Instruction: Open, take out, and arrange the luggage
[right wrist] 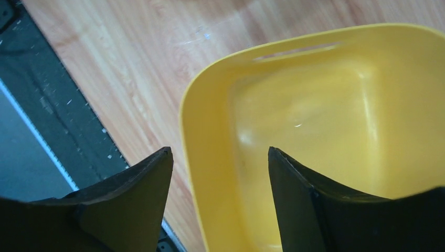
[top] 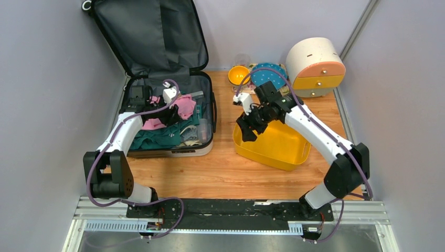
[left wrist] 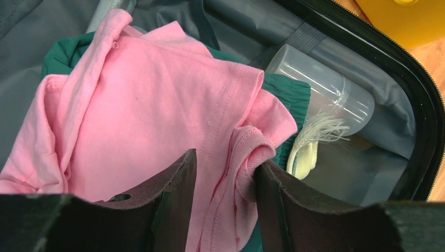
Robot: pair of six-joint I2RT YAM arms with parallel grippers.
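My left gripper is around only a bunched fold (left wrist: 246, 157) of the pink shirt, which is spread wide, so next my right gripper grabs the shirt's edge (left wrist: 277, 114) beside the clear bottle.
The luggage (top: 173, 150) lies open at the back left, its dark grey lid (top: 152, 37) leaning on the wall. Inside are a pink shirt (left wrist: 147, 105), green clothes (top: 157, 137) and a clear bottle (left wrist: 325, 89). My left gripper (top: 176, 107) is over the luggage; in the left wrist view its jaws (left wrist: 226, 163) are part open around a bunched fold of the pink shirt. My right gripper (top: 246, 131) is open and empty, and in the right wrist view (right wrist: 220, 152) it straddles the near left rim of the yellow bin (right wrist: 315, 105).
The yellow bin (top: 283, 152) stands right of the luggage. A round cream-and-orange drawer box (top: 315, 65), a yellow bowl (top: 239, 74) and a blue plate (top: 268, 75) are at the back right. Walls close in on both sides.
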